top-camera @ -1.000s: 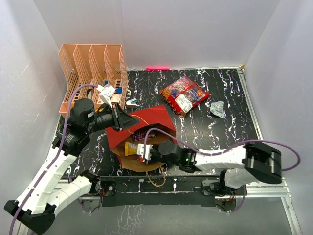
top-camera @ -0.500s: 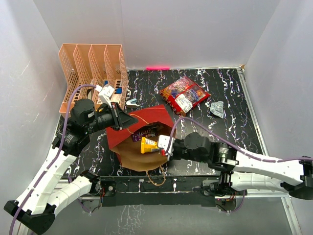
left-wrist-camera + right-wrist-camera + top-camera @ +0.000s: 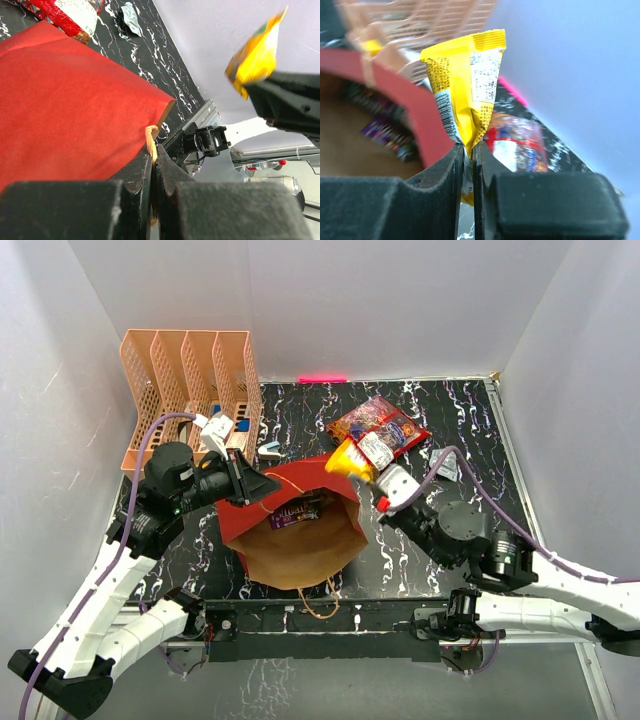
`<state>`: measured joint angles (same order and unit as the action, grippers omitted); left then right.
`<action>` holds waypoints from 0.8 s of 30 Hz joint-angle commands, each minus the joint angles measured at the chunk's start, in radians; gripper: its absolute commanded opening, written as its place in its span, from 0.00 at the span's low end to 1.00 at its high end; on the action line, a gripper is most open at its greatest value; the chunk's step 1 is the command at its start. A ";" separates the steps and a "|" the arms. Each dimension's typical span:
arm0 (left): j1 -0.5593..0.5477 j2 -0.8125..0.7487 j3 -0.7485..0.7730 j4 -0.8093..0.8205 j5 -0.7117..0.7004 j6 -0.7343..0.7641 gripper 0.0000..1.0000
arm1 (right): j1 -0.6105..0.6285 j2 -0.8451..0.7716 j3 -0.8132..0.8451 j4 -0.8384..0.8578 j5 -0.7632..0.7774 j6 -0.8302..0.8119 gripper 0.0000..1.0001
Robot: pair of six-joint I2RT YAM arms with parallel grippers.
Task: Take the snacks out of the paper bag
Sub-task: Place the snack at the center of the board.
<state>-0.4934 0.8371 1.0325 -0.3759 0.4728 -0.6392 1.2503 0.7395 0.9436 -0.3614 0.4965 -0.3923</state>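
The yellow packet [image 3: 349, 460] is clear of the paper bag, with open space [image 3: 440, 486] by the silver packet, so my right gripper should continue there, lower it and let go.
The paper bag [image 3: 300, 545] lies on its side, red outside, brown inside, mouth toward the near edge. My left gripper [image 3: 262, 487] is shut on its twisted tan handle [image 3: 151, 139] and holds the upper red wall [image 3: 65, 105] up. My right gripper [image 3: 370, 480] is shut on a yellow packet [image 3: 347, 459], held in the air above the bag's far right corner; it also shows in the right wrist view [image 3: 465, 85]. The red candy bag [image 3: 378, 433] and a silver packet [image 3: 443, 462] lie on the table behind. A purple packet [image 3: 295, 512] lies inside the bag.
A peach perforated file rack [image 3: 190, 390] stands at the back left. A pink stick [image 3: 322, 379] lies along the back wall. A small white and blue item [image 3: 268, 450] lies beside the rack. White walls close in the back, left and right sides.
My right gripper has drawn the yellow packet out of the bag's mouth and carried it up and to the far right, toward the red candy bag. The left gripper has stayed put on the handle.
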 commanded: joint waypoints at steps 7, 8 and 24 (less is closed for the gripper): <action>-0.004 0.007 0.027 -0.021 -0.017 0.015 0.00 | -0.390 0.140 -0.081 0.551 0.266 0.109 0.07; -0.004 0.007 0.027 -0.023 -0.019 0.014 0.00 | -0.473 0.153 -0.080 0.489 0.192 0.183 0.07; -0.003 0.018 0.015 -0.008 -0.010 -0.002 0.00 | -1.131 0.506 -0.311 0.446 -0.210 0.845 0.07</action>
<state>-0.4934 0.8562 1.0325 -0.3977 0.4576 -0.6392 0.2176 1.1954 0.6434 0.0196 0.4076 0.2474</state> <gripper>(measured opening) 0.010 0.120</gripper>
